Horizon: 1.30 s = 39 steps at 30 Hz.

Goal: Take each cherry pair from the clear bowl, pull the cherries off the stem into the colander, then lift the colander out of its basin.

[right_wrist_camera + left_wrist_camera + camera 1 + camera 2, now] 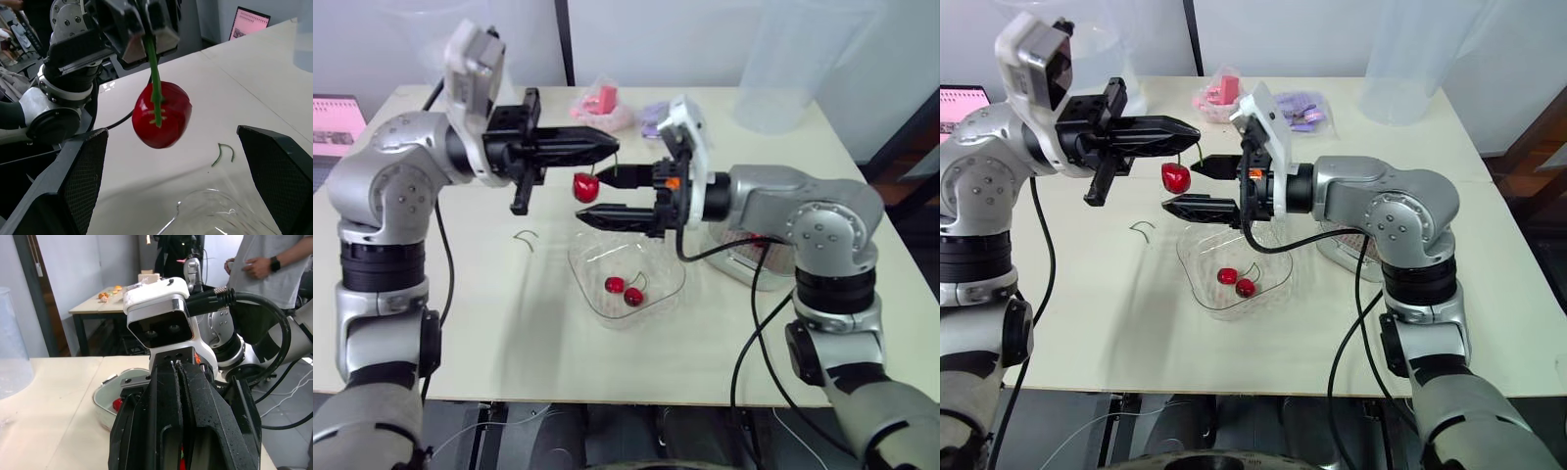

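My gripper will pull the red cherry (586,187) off and leave its stem whole, because the loose stem (527,238) beside the clear bowl is whole.
My left gripper (613,145) is shut on a green stem, and one red cherry (585,186) hangs from it above the clear bowl (579,262). My right gripper (590,196) is open, with one finger on the far side and one on the near side of the cherry; in the right wrist view the cherry (161,115) hangs between the fingers (80,181) without touching them. A cherry pair (624,290) lies in the bowl. The colander in its white basin (744,262) sits behind my right forearm, mostly hidden. It holds something red (117,404).
A bare stem (526,238) lies on the table left of the bowl. A pink bag (602,106), a purple packet (655,117) and a tall clear container (778,78) stand at the far side. A person (264,269) stands beyond the table.
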### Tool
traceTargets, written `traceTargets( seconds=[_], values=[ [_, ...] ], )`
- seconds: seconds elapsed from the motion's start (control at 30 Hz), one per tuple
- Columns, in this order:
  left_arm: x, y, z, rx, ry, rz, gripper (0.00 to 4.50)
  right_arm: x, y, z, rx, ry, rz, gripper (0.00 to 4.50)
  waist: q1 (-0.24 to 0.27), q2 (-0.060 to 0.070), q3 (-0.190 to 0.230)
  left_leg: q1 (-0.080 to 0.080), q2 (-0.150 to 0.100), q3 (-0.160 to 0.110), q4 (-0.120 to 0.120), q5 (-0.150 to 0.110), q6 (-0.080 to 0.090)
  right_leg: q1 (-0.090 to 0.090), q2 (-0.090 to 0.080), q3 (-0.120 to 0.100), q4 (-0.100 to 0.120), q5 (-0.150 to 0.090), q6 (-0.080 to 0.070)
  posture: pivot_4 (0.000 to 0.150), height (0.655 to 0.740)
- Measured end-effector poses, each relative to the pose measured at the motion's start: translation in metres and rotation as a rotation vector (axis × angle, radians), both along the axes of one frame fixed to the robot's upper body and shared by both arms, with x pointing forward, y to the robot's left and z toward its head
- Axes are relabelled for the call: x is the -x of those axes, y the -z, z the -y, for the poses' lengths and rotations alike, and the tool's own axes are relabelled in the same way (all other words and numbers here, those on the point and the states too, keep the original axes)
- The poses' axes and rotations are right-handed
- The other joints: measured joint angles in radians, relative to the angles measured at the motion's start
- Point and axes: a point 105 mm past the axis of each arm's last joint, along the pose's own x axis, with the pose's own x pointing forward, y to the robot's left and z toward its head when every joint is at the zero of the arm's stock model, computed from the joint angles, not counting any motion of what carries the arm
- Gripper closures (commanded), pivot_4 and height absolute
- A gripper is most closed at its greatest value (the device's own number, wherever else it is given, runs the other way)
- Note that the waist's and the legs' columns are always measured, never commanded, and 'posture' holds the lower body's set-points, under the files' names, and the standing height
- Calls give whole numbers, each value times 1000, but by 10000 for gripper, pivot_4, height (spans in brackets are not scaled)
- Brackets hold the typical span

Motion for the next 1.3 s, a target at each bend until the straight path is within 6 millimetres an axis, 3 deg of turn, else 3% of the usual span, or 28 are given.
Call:
traceTargets(
  seconds=[0.3, 0.4, 0.57, 0.63, 0.97, 1.13, 1.3],
  values=[
    [0, 0, 0, 1, -5, 0, 45000, -2, -1, -8, -27, -4, -24, 279, -2, 0, 0, 0, 0, 0, 0, 0, 0, 0, 0, 0, 0, 0, 0, 1500, 7367],
    [-1, 0, 0, 1, -8, -1, 45000, -2, -1, -10, -33, -4, -23, 10067, -2, 0, 0, 0, 0, 0, 0, 0, 0, 0, 0, 0, 0, 0, 0, 1500, 7367],
    [-1, 0, 0, 2, -12, -2, 45000, -1, -3, -14, -36, -11, -18, 35829, -2, 0, 0, 0, 0, 0, 0, 0, 0, 0, 0, 0, 0, 0, 0, 1500, 7367],
    [-1, 0, 0, 3, -14, -2, 45000, -1, -3, -14, -36, -11, -19, 39962, -2, 0, 0, 0, 0, 0, 0, 0, 0, 0, 0, 0, 0, 0, 0, 1500, 7367],
    [-3, 5, 1, -6, -19, -20, 45000, 6, 9, -6, 20, -2, 0, 40224, -2, 0, 0, 0, 0, 0, 0, 0, 0, 0, 1, 0, 0, 0, 0, 1500, 7367],
    [-3, 2, 1, 6, -22, -12, 45000, 11, 65, 2, 158, 16, -142, 40224, -2, 0, 0, 0, 0, 0, 0, 0, 0, 0, 1, 0, -1, 0, 0, 1500, 7367],
    [-2, -1, 1, 16, -17, -6, 45000, 9, 64, 12, 183, 52, -115, 40224, -3, 0, 0, 0, 1, 0, 0, 0, 0, -1, 1, 1, 0, 0, 0, 1500, 7367]
  ],
)
